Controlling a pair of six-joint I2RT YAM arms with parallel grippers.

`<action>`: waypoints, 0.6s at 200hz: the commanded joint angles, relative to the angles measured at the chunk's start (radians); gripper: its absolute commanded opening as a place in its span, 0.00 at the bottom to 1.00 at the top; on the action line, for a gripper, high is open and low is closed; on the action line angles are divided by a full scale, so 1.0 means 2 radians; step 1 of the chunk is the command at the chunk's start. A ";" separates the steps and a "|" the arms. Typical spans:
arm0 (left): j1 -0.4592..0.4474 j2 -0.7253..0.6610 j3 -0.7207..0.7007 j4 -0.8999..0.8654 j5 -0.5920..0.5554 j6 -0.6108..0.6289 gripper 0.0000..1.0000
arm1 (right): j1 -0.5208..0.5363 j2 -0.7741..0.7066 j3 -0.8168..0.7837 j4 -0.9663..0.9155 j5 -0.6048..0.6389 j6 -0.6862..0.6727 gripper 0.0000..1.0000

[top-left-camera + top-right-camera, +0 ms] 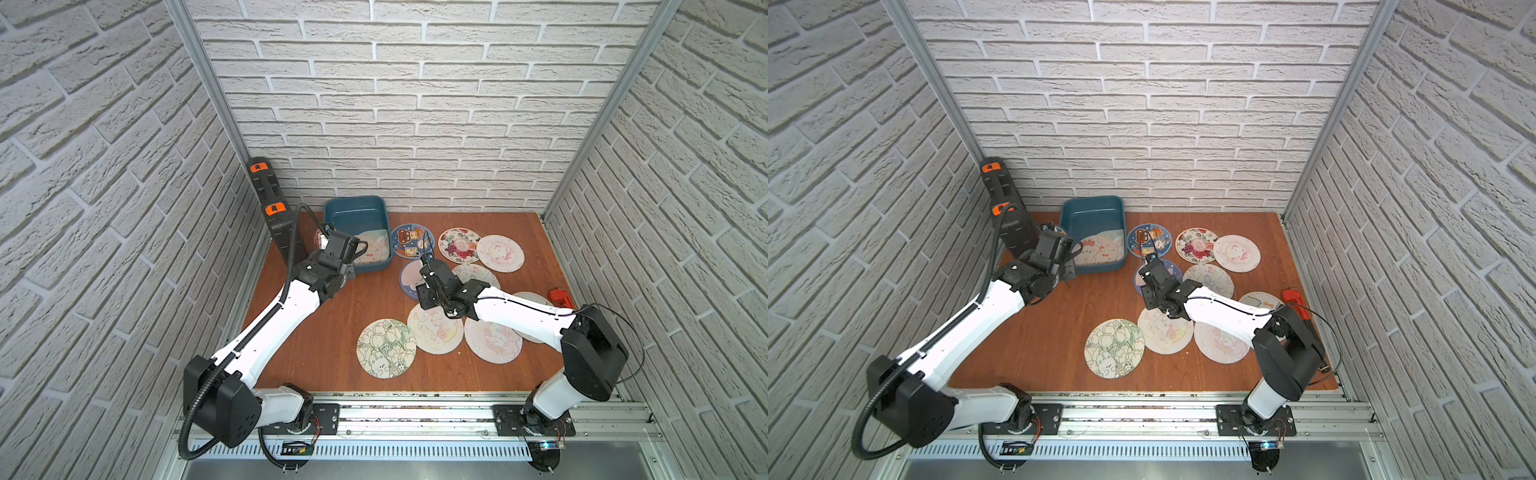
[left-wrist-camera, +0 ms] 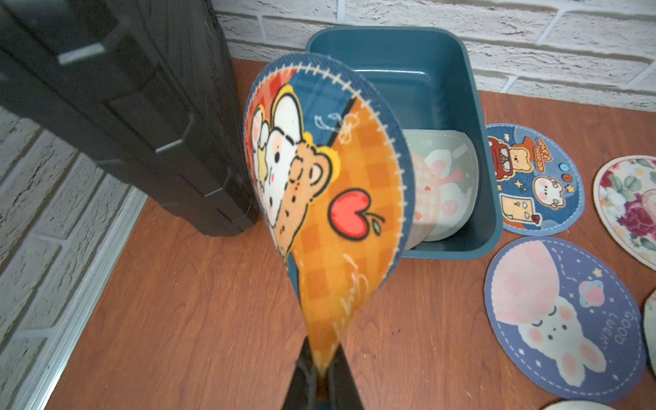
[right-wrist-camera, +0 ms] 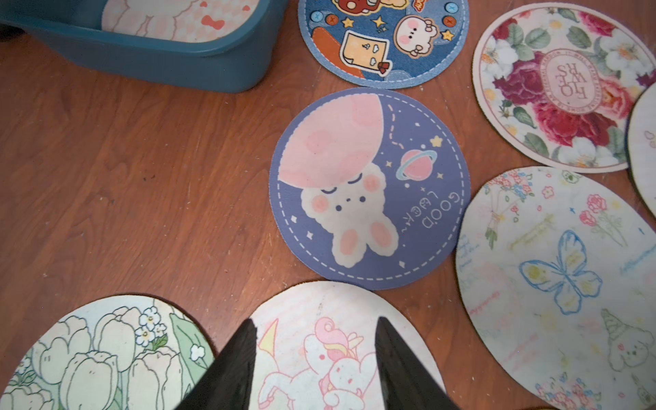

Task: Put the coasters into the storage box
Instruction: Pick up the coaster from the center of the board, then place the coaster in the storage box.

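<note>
The orange and blue bear coaster's free edge (image 2: 372, 113) is leading toward the open box, so the robot's left gripper should go in over the pastel coasters (image 1: 374, 246) next and let go low.
My left gripper (image 2: 321, 376) is shut on the edge of an orange and blue bear coaster (image 2: 330, 184). It holds the coaster upright just off the teal storage box (image 1: 353, 205), on the side towards the black case. Two pastel coasters (image 2: 443, 184) lie inside the box. My right gripper (image 3: 316, 330) hangs open and empty over the coasters spread on the table. Its fingertips frame a pink unicorn coaster (image 3: 340, 355), with a purple bunny coaster (image 3: 369, 188) just ahead. A tulip coaster (image 1: 385, 348), a blue bear coaster (image 1: 412, 242) and a rose coaster (image 1: 459, 245) lie flat nearby.
A tall black case with orange latches (image 1: 272, 208) stands against the left wall beside the box. A small red tool (image 1: 559, 298) lies at the table's right edge. Brick walls close in the back and both sides. Bare wood (image 1: 324, 332) shows at the front left.
</note>
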 commanded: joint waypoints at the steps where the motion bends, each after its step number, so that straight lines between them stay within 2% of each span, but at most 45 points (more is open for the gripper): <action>1: -0.001 0.029 0.035 0.049 -0.013 0.062 0.00 | 0.000 -0.016 -0.009 0.000 0.011 0.008 0.55; 52: 0.003 0.128 0.110 0.063 -0.005 0.108 0.00 | -0.001 -0.016 -0.020 0.015 0.002 0.016 0.55; 120: 0.034 0.256 0.195 0.043 0.001 0.089 0.00 | 0.000 -0.030 -0.030 0.031 0.000 0.004 0.56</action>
